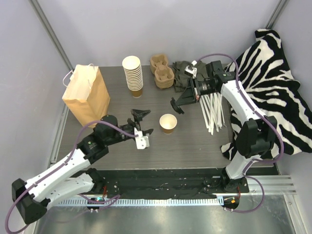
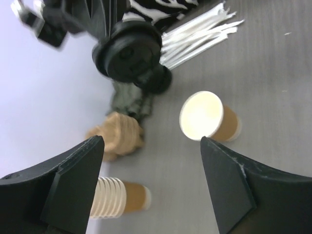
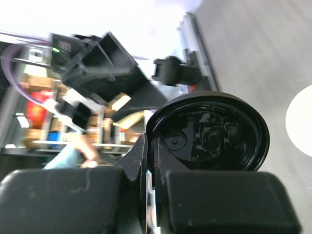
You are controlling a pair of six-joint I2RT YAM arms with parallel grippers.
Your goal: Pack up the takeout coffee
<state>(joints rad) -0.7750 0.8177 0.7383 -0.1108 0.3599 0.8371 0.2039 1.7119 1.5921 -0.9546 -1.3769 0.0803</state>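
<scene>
The black lid on edge is in my right gripper, crooked to the cup's rim, so next my left gripper takes hold of the lid's free side before the lid goes on the cup.
A single small brown paper cup stands upright and lidless in the middle of the table; no cup with a lid on it is in view. The cup also shows in the left wrist view and as a white sliver in the right wrist view. My right gripper is shut on the edge of a black lid, held on edge above the table, just behind and right of the cup. The lid shows in the middle of the right wrist view. My left gripper is open and empty, just left of the cup.
A brown paper bag stands at the back left. A tall stack of cups, pulp cup carriers and a dark pile sit at the back. White straws lie right of centre. A zebra cloth covers the right side.
</scene>
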